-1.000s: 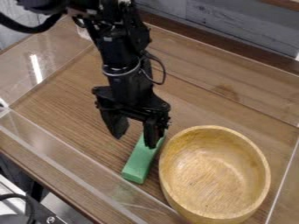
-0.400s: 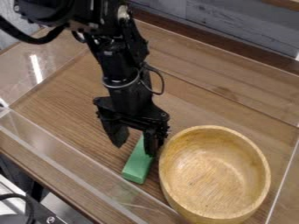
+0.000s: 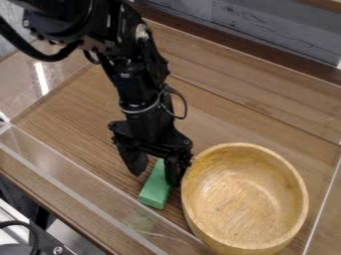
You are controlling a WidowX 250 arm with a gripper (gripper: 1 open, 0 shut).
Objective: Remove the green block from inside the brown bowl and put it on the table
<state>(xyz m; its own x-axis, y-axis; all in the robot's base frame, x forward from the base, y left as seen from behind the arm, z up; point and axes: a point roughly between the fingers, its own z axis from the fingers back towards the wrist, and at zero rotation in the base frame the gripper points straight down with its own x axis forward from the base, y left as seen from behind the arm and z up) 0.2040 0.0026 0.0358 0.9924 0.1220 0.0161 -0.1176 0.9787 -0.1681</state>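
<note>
Next, my gripper grabs the green block by its far end and moves it away from the bowl, because the block lies close against the brown bowl's rim.
The green block lies flat on the table, just left of the brown bowl, outside it. The bowl shows nothing inside. My gripper points straight down over the block's far end, its black fingers spread open on either side of that end. The block's upper end is partly hidden behind the fingers. Whether the fingers touch the block cannot be made out.
Low clear acrylic walls border the table along the front and left. A grey wall strip runs across the back. Bare wood tabletop stretches to the left and behind the arm.
The gripper has sunk lower over the green block's far end, jaws still spread. The block and bowl have stayed where they were.
</note>
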